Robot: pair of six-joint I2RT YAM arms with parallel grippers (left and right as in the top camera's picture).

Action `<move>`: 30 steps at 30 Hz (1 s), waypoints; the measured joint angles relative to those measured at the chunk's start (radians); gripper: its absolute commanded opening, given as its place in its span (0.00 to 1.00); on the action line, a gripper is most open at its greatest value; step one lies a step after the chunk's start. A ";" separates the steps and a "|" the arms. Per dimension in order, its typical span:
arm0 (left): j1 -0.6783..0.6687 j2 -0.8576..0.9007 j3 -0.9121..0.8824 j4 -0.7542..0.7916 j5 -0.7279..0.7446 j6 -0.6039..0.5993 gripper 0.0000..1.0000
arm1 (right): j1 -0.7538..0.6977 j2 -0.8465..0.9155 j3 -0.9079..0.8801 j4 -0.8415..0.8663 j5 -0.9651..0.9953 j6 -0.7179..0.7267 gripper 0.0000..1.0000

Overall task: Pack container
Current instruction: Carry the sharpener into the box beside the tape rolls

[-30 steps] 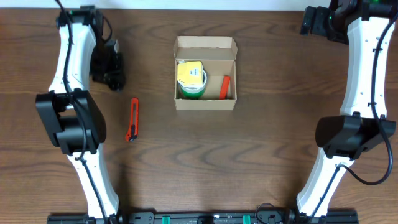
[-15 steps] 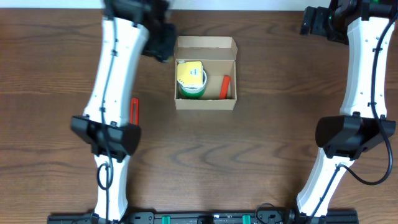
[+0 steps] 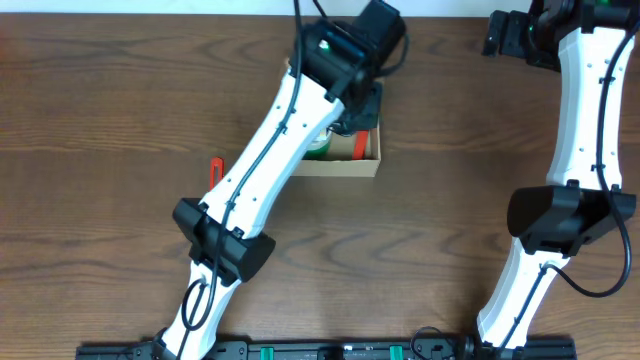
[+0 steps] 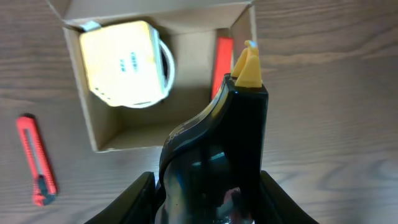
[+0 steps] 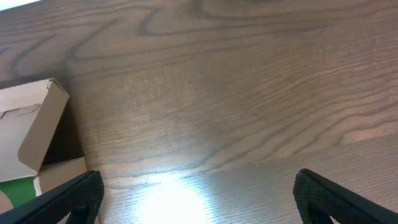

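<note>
I keep lowering my left gripper and let go at the box's bottom (image 3: 342, 150), because the black tool is lined up with the open gap (image 4: 195, 62) between the tape roll and the orange-red item.
The container (image 3: 340, 166) is an open tan cardboard box at the table's centre back; it also shows in the left wrist view (image 4: 193, 62) and at the left edge of the right wrist view (image 5: 37, 124). Inside lie a yellow block on a green tape roll (image 4: 121, 62) and an orange-red item (image 4: 222, 56). My left gripper (image 4: 208, 199) is shut on a black tool with a yellow tip (image 4: 217, 143) and holds it above the box's right side (image 3: 355, 100). My right gripper (image 5: 208, 199) is open and empty at the far right back (image 3: 510, 35).
A red box cutter (image 4: 36, 162) lies on the wooden table left of the box; in the overhead view (image 3: 215, 165) only its end shows beside my left arm. The left arm stretches diagonally over the box.
My left gripper has carried the black tool from the far left of the table rightward to above the box. The right arm has not moved.
</note>
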State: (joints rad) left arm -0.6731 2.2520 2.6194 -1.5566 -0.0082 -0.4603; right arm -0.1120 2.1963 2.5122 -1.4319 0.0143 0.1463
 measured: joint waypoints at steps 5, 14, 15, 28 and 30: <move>-0.002 0.037 -0.005 0.048 -0.003 -0.060 0.05 | 0.000 0.000 0.000 0.000 0.000 0.000 0.99; -0.001 0.237 -0.010 0.068 0.032 -0.066 0.06 | 0.000 0.000 0.000 0.000 0.000 0.000 0.99; -0.001 0.260 -0.011 0.069 0.035 -0.065 0.06 | 0.000 0.000 0.000 0.000 0.000 0.000 0.99; -0.001 0.342 -0.017 0.103 0.062 -0.056 0.24 | 0.000 0.000 0.000 0.000 0.000 0.000 0.99; -0.001 0.357 -0.017 0.103 0.066 -0.056 0.39 | 0.000 0.000 0.000 0.000 0.000 0.000 0.99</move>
State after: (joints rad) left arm -0.6743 2.6087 2.6026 -1.4532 0.0578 -0.5159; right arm -0.1120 2.1963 2.5122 -1.4319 0.0143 0.1463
